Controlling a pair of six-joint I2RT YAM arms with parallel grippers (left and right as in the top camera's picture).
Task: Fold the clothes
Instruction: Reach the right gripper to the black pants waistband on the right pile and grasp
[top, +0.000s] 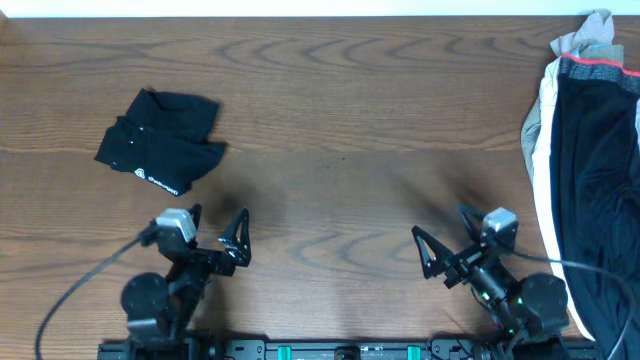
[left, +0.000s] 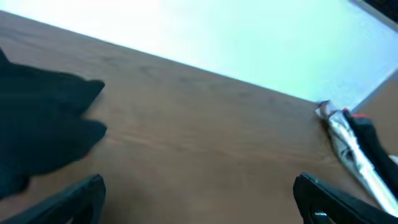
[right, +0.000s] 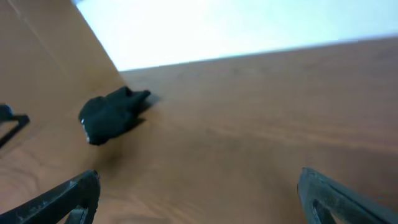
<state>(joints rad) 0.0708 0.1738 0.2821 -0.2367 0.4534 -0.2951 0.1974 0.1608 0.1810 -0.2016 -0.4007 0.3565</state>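
Note:
The red band's corner (top: 565, 58) is uncovered on top of the pile, so my right gripper should keep heading for it and close on the black cloth (top: 569, 76) there.
A folded black garment (top: 160, 142) lies on the wooden table (top: 340, 120) at the left; it also shows in the left wrist view (left: 37, 130) and in the right wrist view (right: 112, 115). A pile of unfolded clothes (top: 590, 150), black, white and grey with a red band, lies at the right edge; its end shows in the left wrist view (left: 354, 149). My left gripper (top: 218, 232) is open and empty near the front edge, below the folded garment. My right gripper (top: 442, 240) is open and empty near the front edge, left of the pile.
The table's far edge meets a white wall (top: 300, 8). Both arm bases (top: 150, 300) (top: 530, 300) stand at the front edge, with a black cable (top: 70, 290) trailing from the left one.

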